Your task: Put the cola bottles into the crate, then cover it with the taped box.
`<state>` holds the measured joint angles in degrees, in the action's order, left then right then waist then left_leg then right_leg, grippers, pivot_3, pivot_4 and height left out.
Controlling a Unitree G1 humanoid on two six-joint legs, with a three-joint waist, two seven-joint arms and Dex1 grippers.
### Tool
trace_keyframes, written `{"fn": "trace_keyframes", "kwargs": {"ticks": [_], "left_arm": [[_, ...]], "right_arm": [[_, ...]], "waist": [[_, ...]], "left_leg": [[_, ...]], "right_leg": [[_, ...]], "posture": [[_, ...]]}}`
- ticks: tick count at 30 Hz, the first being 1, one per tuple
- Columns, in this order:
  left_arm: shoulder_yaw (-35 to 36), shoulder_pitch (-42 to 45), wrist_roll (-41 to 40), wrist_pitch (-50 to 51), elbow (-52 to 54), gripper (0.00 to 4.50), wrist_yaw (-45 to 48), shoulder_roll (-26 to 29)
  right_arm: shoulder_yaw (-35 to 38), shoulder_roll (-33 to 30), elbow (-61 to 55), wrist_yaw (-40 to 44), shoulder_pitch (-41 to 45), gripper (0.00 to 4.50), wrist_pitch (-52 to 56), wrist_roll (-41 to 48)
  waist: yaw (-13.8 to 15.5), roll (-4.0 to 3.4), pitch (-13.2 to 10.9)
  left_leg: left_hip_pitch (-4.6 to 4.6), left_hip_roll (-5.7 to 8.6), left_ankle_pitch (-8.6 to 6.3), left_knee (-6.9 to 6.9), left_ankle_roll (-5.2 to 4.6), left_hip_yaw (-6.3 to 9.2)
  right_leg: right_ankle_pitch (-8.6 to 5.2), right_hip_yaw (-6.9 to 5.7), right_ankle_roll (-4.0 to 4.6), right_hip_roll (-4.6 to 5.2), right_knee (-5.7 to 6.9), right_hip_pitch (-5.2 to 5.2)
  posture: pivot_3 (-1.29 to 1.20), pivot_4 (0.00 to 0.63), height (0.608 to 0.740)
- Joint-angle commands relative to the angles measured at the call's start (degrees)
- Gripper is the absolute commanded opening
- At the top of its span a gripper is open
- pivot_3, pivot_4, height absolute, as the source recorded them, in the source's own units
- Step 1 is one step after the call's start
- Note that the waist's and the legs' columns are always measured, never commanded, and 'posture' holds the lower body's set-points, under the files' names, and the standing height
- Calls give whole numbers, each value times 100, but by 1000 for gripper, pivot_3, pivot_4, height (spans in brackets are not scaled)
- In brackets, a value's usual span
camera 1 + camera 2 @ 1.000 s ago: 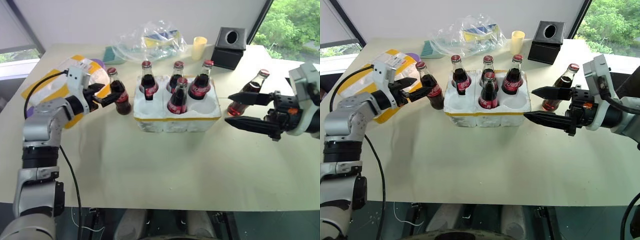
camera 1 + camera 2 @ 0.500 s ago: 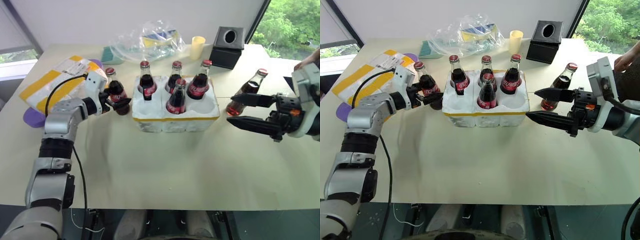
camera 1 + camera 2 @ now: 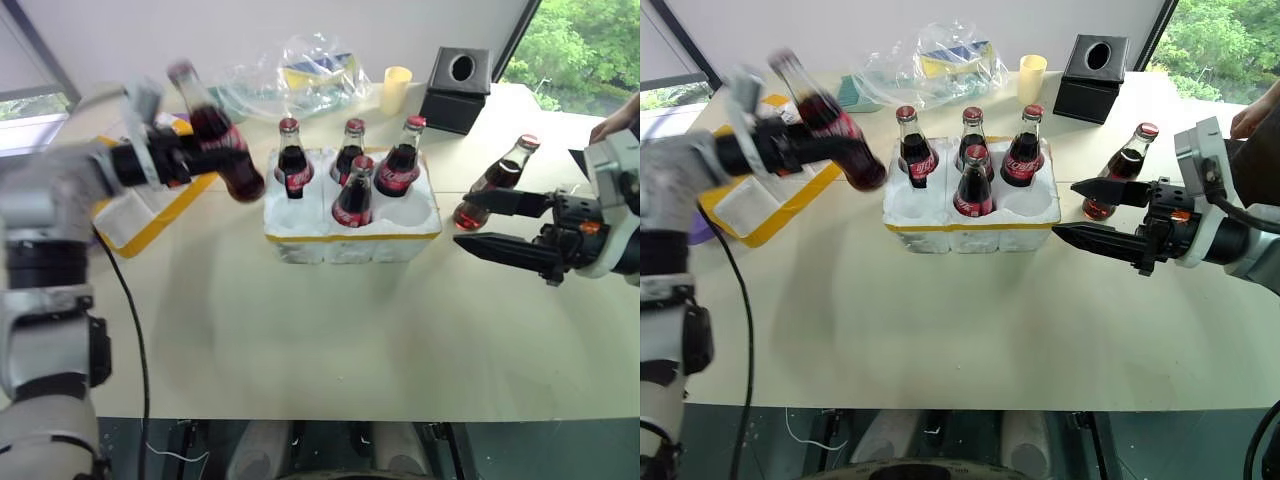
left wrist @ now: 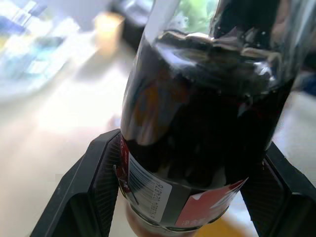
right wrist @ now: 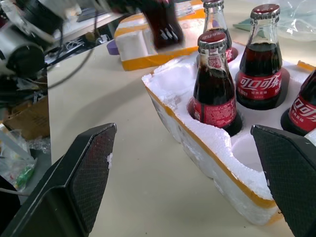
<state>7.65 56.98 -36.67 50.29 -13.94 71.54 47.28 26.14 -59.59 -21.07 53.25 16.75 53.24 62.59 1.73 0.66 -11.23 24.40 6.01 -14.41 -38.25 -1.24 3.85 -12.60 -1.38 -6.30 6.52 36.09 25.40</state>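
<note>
My left gripper should turn the bottle upright before lowering it into the crate's empty near hole beside it, because the cola bottle in my left gripper slants beside the crate.
My left gripper is shut on a cola bottle, held tilted in the air left of the crate; in the left wrist view its fingers clamp that bottle at the label. The white foam crate holds several upright cola bottles, with the front-left and front-right wells bare. One more cola bottle stands on the table right of the crate. My right gripper hangs open beside it, pointing at the crate. The taped box lies at the far left.
A black cube with a round hole, a yellow cup and a crumpled plastic bag sit along the back of the table. A person's hand shows at the right edge.
My left gripper closed on the bottle left of the crate and lifted it off the table, tilting it. The right gripper stayed where it was, open.
</note>
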Motion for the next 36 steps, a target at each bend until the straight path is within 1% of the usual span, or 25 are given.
{"fn": "trace_keyframes", "kwargs": {"ticks": [1,3,5,8,11,15,19,23,28,34,36], "left_arm": [[-194,324,-394,228,500,2776,584,39],[-486,350,-111,-53,483,2776,475,-214],[-826,251,290,-539,446,2776,409,-435],[-1279,62,987,-1438,371,2776,250,-666],[-1365,94,1254,-1878,70,2776,57,-954],[-1295,293,1420,-2183,-468,2776,-98,-1224],[-1265,410,1511,-2306,-767,2776,-103,-1338],[-1269,373,1491,-2223,-849,2776,-1,-1365],[-1446,-99,1452,-1883,-514,2776,87,-1362],[-1463,-418,1421,-1589,-102,2776,41,-1308],[-1466,-492,1448,-1564,-54,3814,-10,-1304]], "right_arm": [[237,48,-101,-100,40,4500,-58,121],[238,96,-142,-173,24,4500,-68,151],[267,128,-190,-233,-9,4500,-65,181],[346,129,-242,-298,-72,4500,-48,243],[454,121,-270,-377,-128,4500,-14,325],[517,122,-331,-434,-229,4500,-7,383],[513,121,-357,-489,-270,4500,-27,412],[501,99,-321,-510,-233,4500,-28,434],[451,85,-240,-480,-199,4500,-68,370],[415,114,-175,-486,-195,4500,-114,300],[380,138,-175,-506,-193,4500,-138,260]], "waist": [[21,-2,1],[62,-4,2],[69,-4,2],[30,-3,2],[31,-1,2],[38,-4,3],[58,-3,3],[48,-3,3],[44,-4,3],[31,-2,2],[32,-2,2]], "left_leg": [[-1,1,0,0,0,0],[-12,2,1,-1,1,0],[-42,2,-11,-1,-28,6],[-57,1,-7,0,-31,10],[-46,-3,-6,7,-29,9],[-46,-1,-4,9,-26,9],[-43,1,-7,4,-32,9],[-44,1,-7,3,-32,9],[-44,2,-7,3,-33,10],[-36,2,-4,4,-27,9],[-36,1,-3,4,-25,9]], "right_leg": [[0,0,0,1,0,-2],[0,-1,0,2,0,-17],[0,-2,0,4,-2,-50],[0,-3,0,6,-9,-67],[0,-2,0,2,-2,-47],[0,-2,0,2,-2,-46],[0,-4,0,3,-2,-46],[1,-5,-1,4,0,-48],[1,-5,-1,4,0,-48],[0,-4,-1,4,-1,-38],[0,-4,-1,4,-1,-38]], "posture": [[0,150,740],[0,150,740],[0,150,740],[0,150,740],[0,150,740],[0,150,740],[0,150,740],[0,150,740],[0,150,740],[0,150,740],[0,150,740]]}}
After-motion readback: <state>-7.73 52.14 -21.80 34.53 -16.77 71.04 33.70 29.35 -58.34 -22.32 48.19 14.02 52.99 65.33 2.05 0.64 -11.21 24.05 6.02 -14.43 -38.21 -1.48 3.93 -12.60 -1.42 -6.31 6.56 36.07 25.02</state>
